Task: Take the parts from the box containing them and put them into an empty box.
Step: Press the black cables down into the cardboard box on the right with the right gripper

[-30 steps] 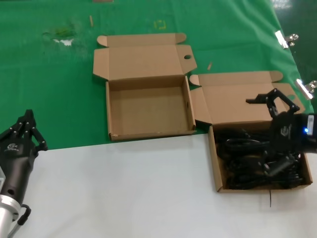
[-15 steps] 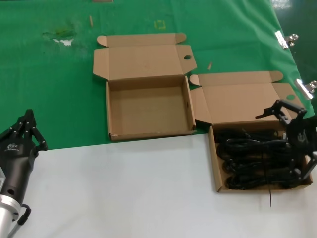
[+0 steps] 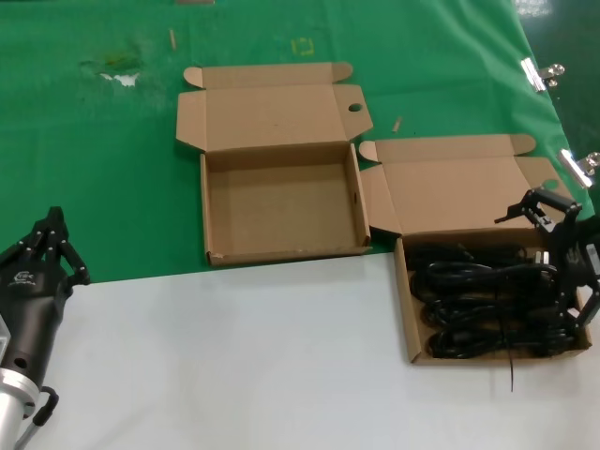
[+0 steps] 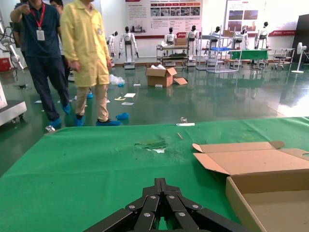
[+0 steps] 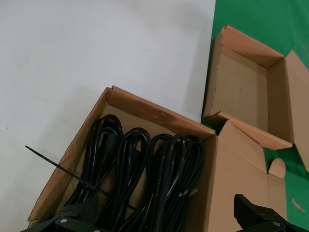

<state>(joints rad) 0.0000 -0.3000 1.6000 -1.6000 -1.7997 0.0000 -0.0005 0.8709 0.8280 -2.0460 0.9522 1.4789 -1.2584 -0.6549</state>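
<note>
The black cable bundle has its loops gathered close together. It should come free as a compact coil when I lift it, and leave the other bundles behind.
The box containing the parts sits at the right and holds several black cable bundles; its lid lies open behind it. The empty box stands left of it, with a round hole in one lid ear. My right gripper is open and hovers over the right edge of the cable box. In the right wrist view the gripper straddles the cables, not touching them. My left gripper is shut and parked at the lower left; it also shows in the left wrist view.
A green cloth covers the far half of the table and a white surface the near half. Metal clips hold the cloth at the right edge. A black cable tie sticks out past the cable box's front wall.
My right gripper has moved right, from over the middle of the cable box to its right edge, uncovering the cables. It holds nothing. The left arm has not moved.
</note>
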